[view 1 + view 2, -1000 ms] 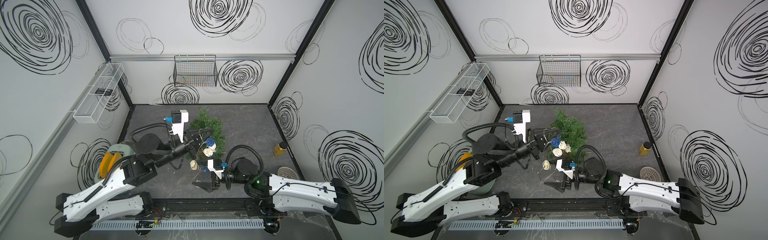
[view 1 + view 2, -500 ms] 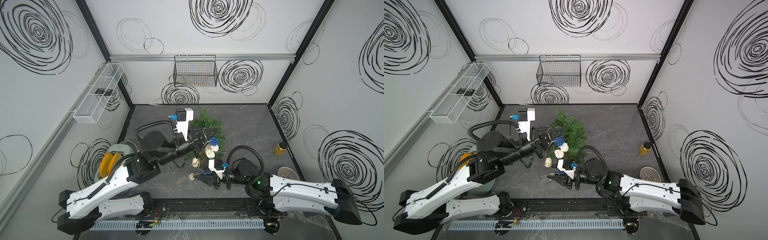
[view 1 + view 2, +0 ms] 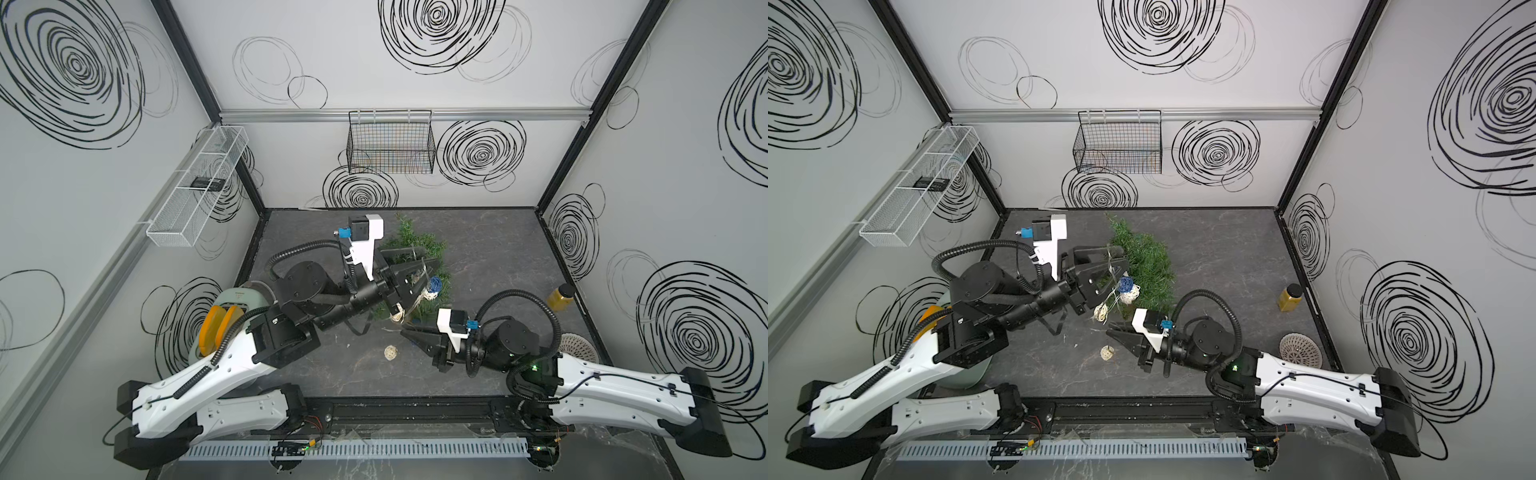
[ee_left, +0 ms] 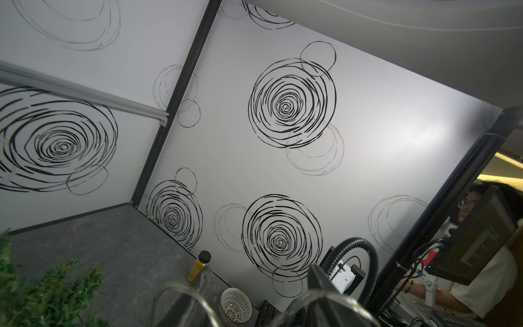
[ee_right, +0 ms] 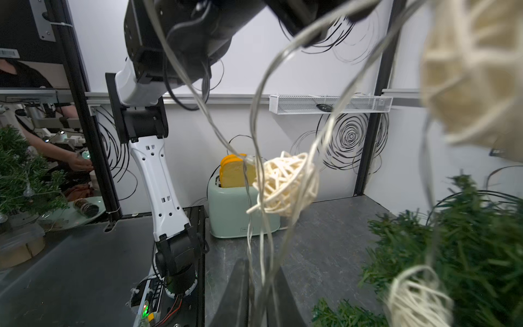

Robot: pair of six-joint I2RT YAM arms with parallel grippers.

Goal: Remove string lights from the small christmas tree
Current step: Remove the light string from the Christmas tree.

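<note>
Wire loops [image 4: 190,292] hang over my left gripper's fingers. I should move my left gripper back while my right gripper pulls the string lights [image 3: 1129,293] off the tree.
The small christmas tree [image 3: 419,243] [image 3: 1146,259] stands mid-table, its pot hidden. The string lights [image 3: 428,296] [image 3: 1130,296] hang from my grippers, in front of the tree: a blue ball, cream balls and pale wire. My left gripper [image 3: 430,255] [image 3: 1124,255] is open against the tree, with wire loops draped over its fingers [image 4: 325,297]. My right gripper [image 3: 401,331] [image 3: 1108,331] is below it, shut on the wire strands [image 5: 260,283]. One cream ball [image 3: 390,353] dangles lowest, near the table. Another cream ball [image 5: 285,184] hangs in front of the right wrist camera.
A mint toaster [image 3: 232,320] with orange slices sits at the left, behind my left arm. A yellow bottle [image 3: 561,297] and a white strainer [image 3: 578,347] stand by the right wall. A black wire basket [image 3: 390,145] hangs on the back wall, a white mesh shelf [image 3: 199,187] on the left wall.
My left gripper opened. My right gripper moved in under the hanging strand and closed on the wire. One cream ball dropped lower.
</note>
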